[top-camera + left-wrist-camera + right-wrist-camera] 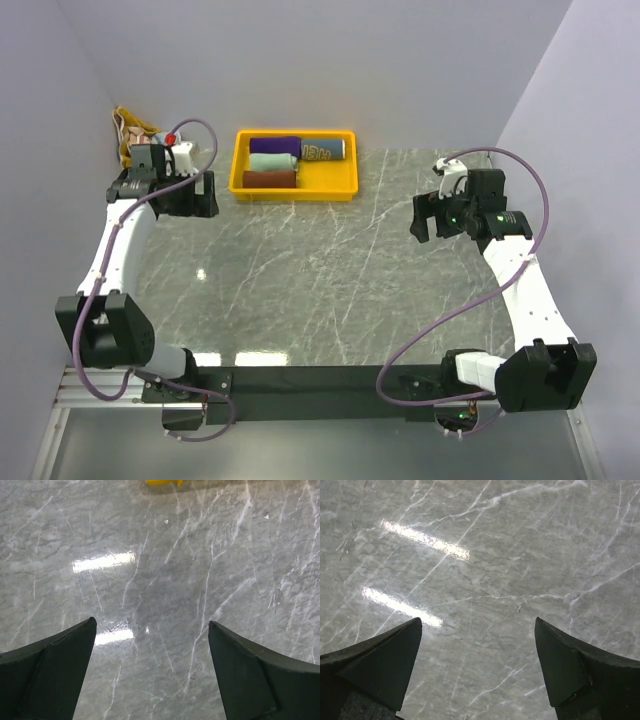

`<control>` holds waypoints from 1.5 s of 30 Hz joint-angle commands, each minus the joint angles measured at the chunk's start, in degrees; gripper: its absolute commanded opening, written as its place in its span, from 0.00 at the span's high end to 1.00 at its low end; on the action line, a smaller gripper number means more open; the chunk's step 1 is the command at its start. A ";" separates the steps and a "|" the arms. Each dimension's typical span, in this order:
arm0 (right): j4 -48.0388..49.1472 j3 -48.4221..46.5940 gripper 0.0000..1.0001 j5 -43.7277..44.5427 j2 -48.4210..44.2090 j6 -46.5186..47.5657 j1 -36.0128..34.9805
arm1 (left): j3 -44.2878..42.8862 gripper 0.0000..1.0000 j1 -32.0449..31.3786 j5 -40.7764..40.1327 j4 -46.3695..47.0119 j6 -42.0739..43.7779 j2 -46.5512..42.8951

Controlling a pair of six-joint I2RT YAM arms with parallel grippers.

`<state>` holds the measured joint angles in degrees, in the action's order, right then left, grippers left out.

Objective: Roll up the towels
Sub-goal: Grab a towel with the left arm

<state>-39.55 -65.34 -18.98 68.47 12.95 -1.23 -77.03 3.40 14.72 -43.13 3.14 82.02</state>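
Note:
The marble before the yellow tray (300, 262) is free for rolling. My left gripper continues to go toward the crumpled towel (127, 128) until my open fingers are on both sides of the towel's edge.
Several rolled towels lie in the yellow tray (240, 166) at the back of the table: a purple one (275, 145), a mint one (272, 160), a maroon one (269, 178) and a blue-grey one with yellowish lettering (322, 150). A brown and yellow towel (133, 127) lies crumpled in the far left corner, behind my left arm. My left gripper (206, 194) hovers open just left of the tray, with bare marble between its fingertips (75, 650). My right gripper (424, 218) is open over the right side of the table, holding nothing (477, 622).
A corner of the yellow tray (162, 482) shows at the top edge of the left wrist view. Grey walls close in on the left, back and right. Purple cables loop from both arms. The marble table (320, 280) reflects ceiling lights.

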 commanded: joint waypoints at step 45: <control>-11.42 -11.21 0.00 9.84 14.41 10.07 0.18 | -52.87 0.37 22.35 10.42 40.84 -20.28 59.92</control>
<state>-49.87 -73.69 -10.09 82.04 21.23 -1.23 -127.37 24.84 23.79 -8.29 -15.70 140.51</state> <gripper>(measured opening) 0.997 0.626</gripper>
